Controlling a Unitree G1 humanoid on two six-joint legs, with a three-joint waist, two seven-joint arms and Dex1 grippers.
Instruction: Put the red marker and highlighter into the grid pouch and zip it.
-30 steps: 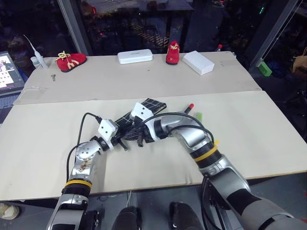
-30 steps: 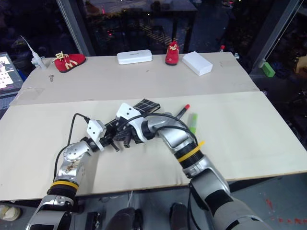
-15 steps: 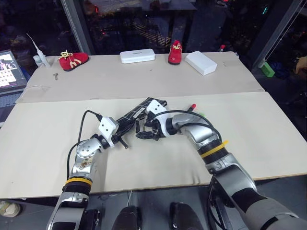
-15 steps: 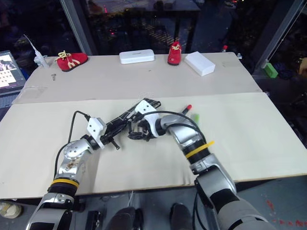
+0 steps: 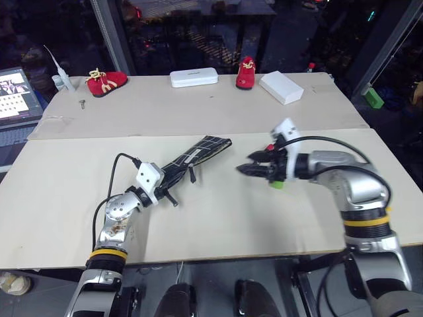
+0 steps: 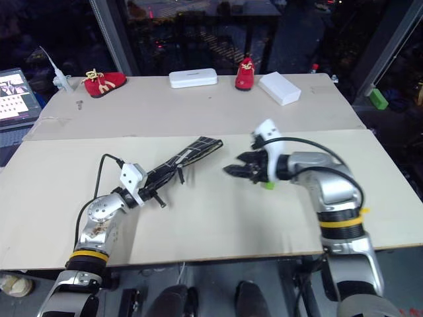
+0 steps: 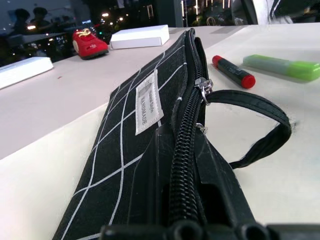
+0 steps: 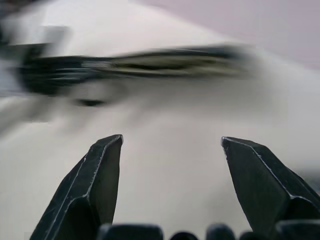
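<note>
I expect the grid pouch's opening [image 5: 217, 151] to spread around my right gripper when I push the highlighter in, because pale lining [image 8: 172, 62] shows along the unzipped slit.
The grid pouch [image 5: 198, 153] lies slantwise on the table, black with white lines. My left gripper [image 5: 165, 185] is shut on its near end. In the left wrist view the pouch [image 7: 145, 100] runs away from my fingers, and its zipper pull loop [image 7: 260, 125] sticks out to the right. Beyond the loop lie the red marker [image 7: 232, 72] and the light-green highlighter [image 7: 282, 67], side by side. My right gripper [image 5: 248, 168] hovers open and holds nothing, right of the pouch and over the two pens. A tip of the highlighter [image 5: 277, 183] shows under it.
Along the far edge sit two red baby shoes [image 5: 106, 80] [image 5: 246, 71], a white case [image 5: 193, 77] and a white box [image 5: 281, 86]. A laptop [image 5: 16, 96] stands at the far left. A green block [image 5: 373, 97] lies off the table at the far right.
My right gripper was shut at the pouch beside my left one; it has opened and swung away to the right. The left gripper keeps its hold. The camera has shifted a little.
</note>
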